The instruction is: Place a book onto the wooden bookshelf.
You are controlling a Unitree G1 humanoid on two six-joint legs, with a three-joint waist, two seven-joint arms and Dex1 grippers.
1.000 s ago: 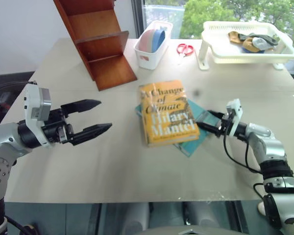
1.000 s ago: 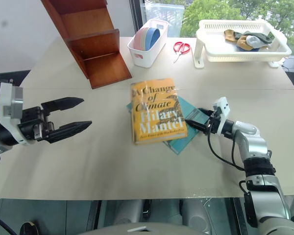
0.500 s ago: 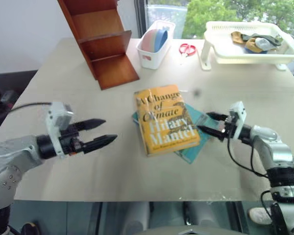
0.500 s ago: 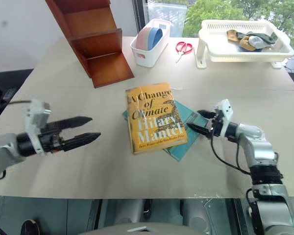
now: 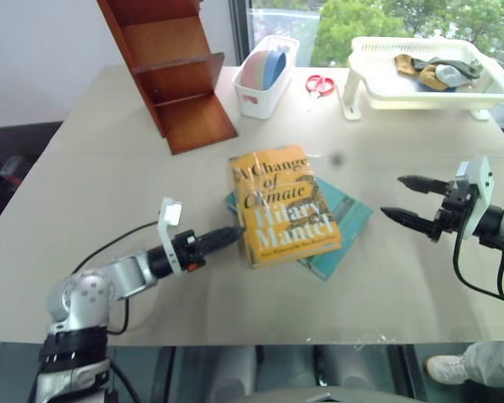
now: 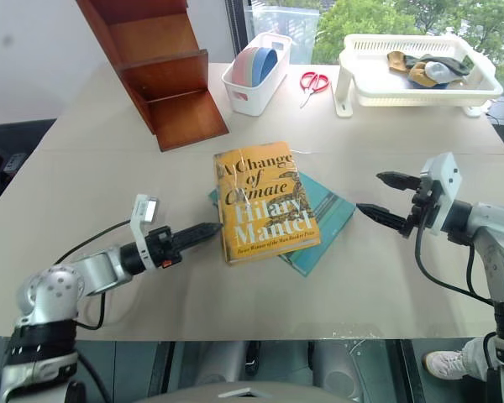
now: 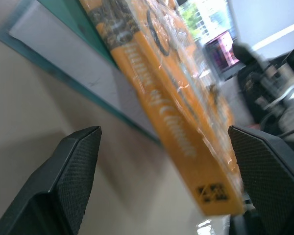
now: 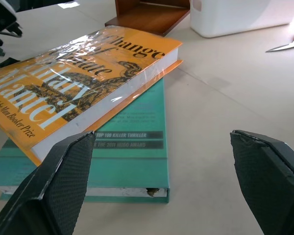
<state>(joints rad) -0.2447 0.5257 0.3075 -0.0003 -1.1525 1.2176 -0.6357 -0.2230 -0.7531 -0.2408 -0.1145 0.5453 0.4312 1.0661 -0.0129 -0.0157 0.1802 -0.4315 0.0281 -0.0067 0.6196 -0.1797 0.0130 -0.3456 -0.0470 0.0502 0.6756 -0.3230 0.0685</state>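
The yellow-orange book's spine (image 7: 160, 111) hangs over the teal book (image 5: 346, 223), so I expect the teal book to stay in place when the robot lifts the yellow-orange book.
The book (image 5: 284, 201), a thick yellow-orange hardcover with pale lettering, lies flat in the middle of the table on top of a thinner teal book (image 5: 346, 218). My left gripper (image 5: 227, 235) is low over the table at the book's left edge. It is open, and in the left wrist view the book's spine (image 7: 186, 132) stands just ahead between its fingers (image 7: 73, 166). My right gripper (image 5: 392, 196) hangs open to the right of both books, clear of them. The wooden bookshelf (image 5: 176, 80) stands at the back left.
A white bin (image 5: 265, 71) with pink and blue items sits behind the books, and red scissors (image 5: 317, 84) lie beside it. A white basket tray (image 5: 428, 96) with cloth items is at the back right. Bare table (image 5: 109, 168) stretches between the shelf and my left arm.
My left gripper has dropped to the table, rolled and slid right up to the book's left edge. My right gripper has drawn back to the right and risen away from the teal book.
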